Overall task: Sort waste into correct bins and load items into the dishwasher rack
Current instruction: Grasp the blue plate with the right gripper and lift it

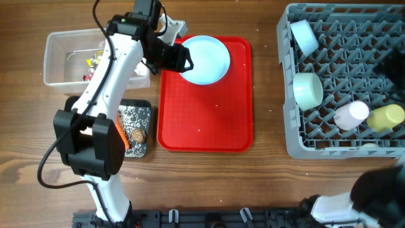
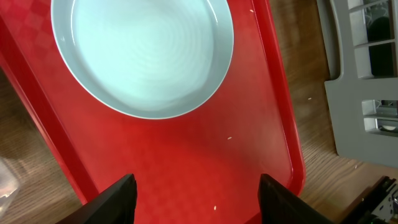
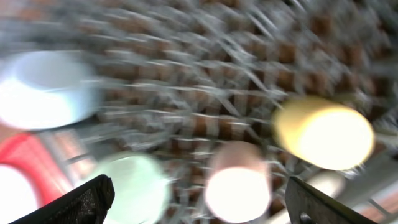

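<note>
My right gripper should carry on moving toward the plate [image 1: 207,60] until its fingers close on the empty light blue plate's rim [image 1: 228,61] facing the rack, because that rim is free.
A light blue plate [image 1: 204,59] [image 2: 143,53] lies at the far end of the red tray [image 1: 205,130]. My left gripper [image 1: 180,58] [image 2: 196,180] hovers at the plate's left edge, open, with only bare tray and a few rice grains [image 2: 229,138] between its fingers. The grey dishwasher rack [image 1: 342,142] on the right holds a light blue bowl, a pale green bowl, a pink cup [image 1: 351,115] and a yellow cup [image 1: 386,118]. My right gripper [image 3: 199,183] is open and empty above the cups, its view blurred.
At the left, a clear tub [image 1: 60,47] holds red and yellow wrappers [image 1: 95,60]. In front of it, a black tray [image 1: 140,117] carries an orange carrot [image 1: 122,136], a brown lump [image 1: 137,134] and rice. My right arm [image 1: 376,196] is at the lower right.
</note>
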`<state>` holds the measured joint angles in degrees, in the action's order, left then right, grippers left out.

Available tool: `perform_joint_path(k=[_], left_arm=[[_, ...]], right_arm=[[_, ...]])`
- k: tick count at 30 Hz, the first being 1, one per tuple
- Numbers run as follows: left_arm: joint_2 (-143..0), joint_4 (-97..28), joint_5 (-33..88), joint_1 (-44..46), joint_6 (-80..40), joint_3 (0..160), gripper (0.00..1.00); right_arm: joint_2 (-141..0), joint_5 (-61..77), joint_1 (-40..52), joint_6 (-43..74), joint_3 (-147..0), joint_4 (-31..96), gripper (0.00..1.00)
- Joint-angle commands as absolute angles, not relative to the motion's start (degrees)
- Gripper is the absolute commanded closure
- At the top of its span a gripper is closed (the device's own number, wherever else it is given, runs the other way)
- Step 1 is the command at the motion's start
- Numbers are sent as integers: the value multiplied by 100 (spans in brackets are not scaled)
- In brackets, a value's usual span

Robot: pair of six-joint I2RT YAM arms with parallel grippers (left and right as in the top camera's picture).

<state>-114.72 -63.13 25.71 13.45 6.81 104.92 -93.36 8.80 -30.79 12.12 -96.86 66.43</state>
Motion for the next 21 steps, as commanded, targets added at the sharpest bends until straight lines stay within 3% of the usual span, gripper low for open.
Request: perform_joint_path(k=[1, 6, 9, 13, 21], left_arm=[[-11424, -6294, 2539, 1367, 729, 10414, 38], [-11424, -6248, 2491, 1361, 637, 10414, 38], [-11424, -6230, 2355, 1361, 447, 10414, 32], [-11424, -6235, 1699, 1361, -183, 10414, 30], [-11424, -6237, 670, 1361, -1428, 10414, 28]], right_arm=[[-8871, 1455, -2032, 1197, -9837, 6528, 9], [-9188, 1323, -141, 2032, -9824, 5719, 10], [-9730, 1247, 716, 2300, -9824, 5120, 11], [-10656, 1100, 1306, 2740, -9824, 4565, 12], [-12431, 705, 1817, 3190, -9824, 3981, 32]])
